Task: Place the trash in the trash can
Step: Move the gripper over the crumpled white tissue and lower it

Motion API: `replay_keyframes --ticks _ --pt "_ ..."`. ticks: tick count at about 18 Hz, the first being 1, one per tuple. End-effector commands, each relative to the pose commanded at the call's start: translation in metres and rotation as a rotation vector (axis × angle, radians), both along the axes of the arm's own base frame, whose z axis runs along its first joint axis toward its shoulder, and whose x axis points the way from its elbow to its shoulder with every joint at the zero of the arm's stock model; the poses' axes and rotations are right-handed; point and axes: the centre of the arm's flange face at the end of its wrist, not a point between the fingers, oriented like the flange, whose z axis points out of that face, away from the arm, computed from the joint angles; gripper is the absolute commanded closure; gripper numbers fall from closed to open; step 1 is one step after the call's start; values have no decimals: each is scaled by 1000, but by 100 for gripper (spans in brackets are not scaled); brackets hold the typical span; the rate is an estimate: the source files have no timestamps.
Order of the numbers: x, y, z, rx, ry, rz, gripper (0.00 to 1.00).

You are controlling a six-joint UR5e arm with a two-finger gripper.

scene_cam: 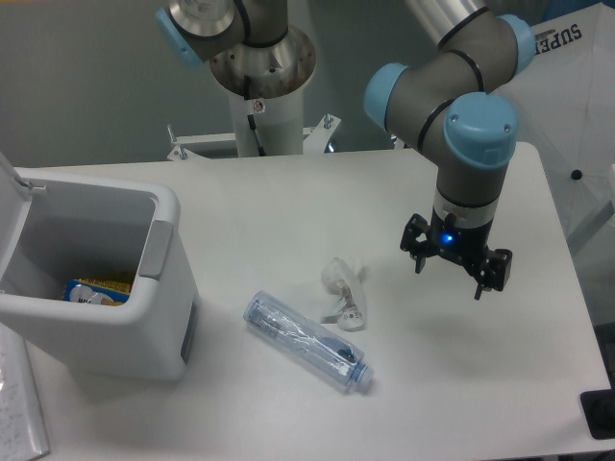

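Note:
I expect the crumpled wrapper (345, 291) to open out into wide, limp flaps when I carry it to the trash can, because it has loose ends (332, 317) sticking out.
A crushed clear blue-tinted plastic bottle (307, 342) lies on the white table, its cap end pointing to the lower right. Just above it rests a small crumpled clear wrapper (344, 291). The trash can (154, 317), pale grey-white with its lid swung open, stands at the left; a yellow-and-blue packet (96, 291) lies inside. My gripper (450, 271) hangs open above the table, to the right of the wrapper and bottle, with nothing between its fingers.
The arm's base column (261, 86) rises at the back of the table (288, 202). A white fabric panel (577, 106) with printed lettering stands at the right. The table's right and front edges are near.

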Motion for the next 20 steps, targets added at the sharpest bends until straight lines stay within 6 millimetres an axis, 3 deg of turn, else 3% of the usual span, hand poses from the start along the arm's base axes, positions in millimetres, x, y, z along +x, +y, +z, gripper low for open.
replay_keyframes --ticks 2,8,15,17,20 --pt "5 4 -1 0 -2 -8 0" --pt "28 2 -31 7 -47 0 0" --pt "58 28 -49 -4 -88 83 0" --pt "87 43 -64 -42 -144 70 0" --pt "109 35 -79 -107 -229 73 0"
